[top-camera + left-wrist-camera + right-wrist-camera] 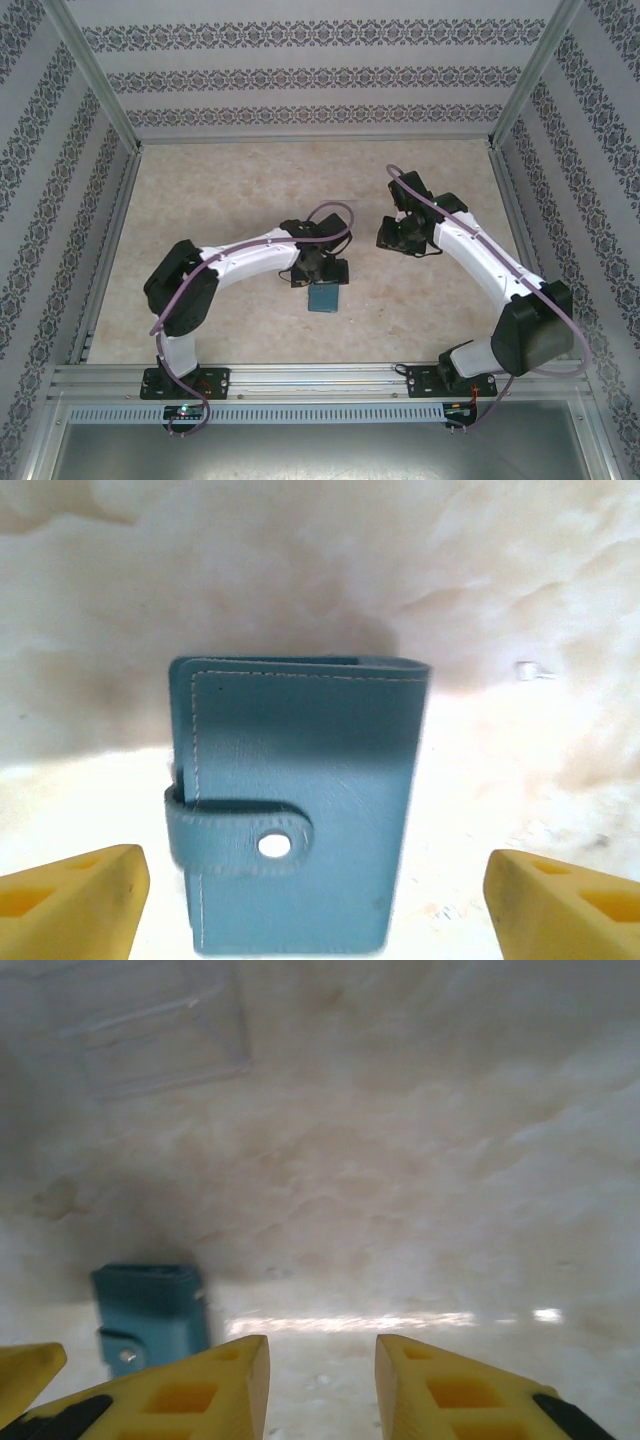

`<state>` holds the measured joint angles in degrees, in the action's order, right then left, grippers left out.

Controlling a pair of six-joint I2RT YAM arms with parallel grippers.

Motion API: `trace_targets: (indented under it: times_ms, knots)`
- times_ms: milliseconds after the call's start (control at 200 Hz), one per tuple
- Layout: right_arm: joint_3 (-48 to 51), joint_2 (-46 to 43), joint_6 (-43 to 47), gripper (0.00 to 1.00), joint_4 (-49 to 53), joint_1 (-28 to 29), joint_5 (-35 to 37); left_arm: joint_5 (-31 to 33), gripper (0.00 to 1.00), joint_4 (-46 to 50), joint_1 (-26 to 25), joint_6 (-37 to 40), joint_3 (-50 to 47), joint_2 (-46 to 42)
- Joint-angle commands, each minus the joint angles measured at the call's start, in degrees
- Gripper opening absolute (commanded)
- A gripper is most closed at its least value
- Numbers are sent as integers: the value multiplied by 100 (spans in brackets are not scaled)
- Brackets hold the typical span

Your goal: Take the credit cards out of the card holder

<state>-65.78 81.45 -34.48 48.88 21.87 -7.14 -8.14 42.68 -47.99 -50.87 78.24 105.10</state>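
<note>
The snapped strap keeps the card holder closed, and the card holder lies loose. My right gripper should therefore pinch its folded edge while my left gripper pulls the strap open.
The card holder is a teal-blue wallet lying flat on the table, folded closed, with its strap tab snapped over the front. It also shows as a small blue rectangle in the top view and at the left in the right wrist view. The credit cards are hidden. My left gripper hangs over the holder, open, its yellow fingers wide on either side and not touching it. My right gripper is open over bare table to the right, with nothing between its fingers.
A clear plastic box lies on the table beyond the holder in the right wrist view. A tiny white speck sits on the table right of the holder. Metal frame rails and patterned walls border the beige tabletop.
</note>
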Motion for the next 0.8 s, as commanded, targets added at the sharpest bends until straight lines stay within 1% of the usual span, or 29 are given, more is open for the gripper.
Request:
trace_targets:
  times_ms: [0, 145, 245, 360, 445, 590, 794]
  knots:
    - [611, -33, -184, 35, -1120, -16, -1311, 210, 83, 427, 213, 262, -116, -507]
    - [1549, 13, -453, 41, -2658, 72, -2132, 51, 77, 402, 482, 439, -472, -903]
    - [1902, 254, -498, 42, -3394, 218, -2415, -172, 75, 267, 669, 579, -702, -1064]
    - [2150, 694, -639, 41, -4155, 327, -2760, -405, 72, 108, 798, 698, -888, -1140]
    - [2210, 1028, -678, 39, -4474, 407, -2915, -562, 70, -41, 860, 707, -1002, -1174]
    - [2175, 1483, -696, 35, -4620, 512, -2951, -671, 69, -154, 897, 740, -1095, -1159]
    - [2301, 1760, -840, 34, -5013, 528, -3118, -819, 68, -239, 905, 777, -1108, -1056]
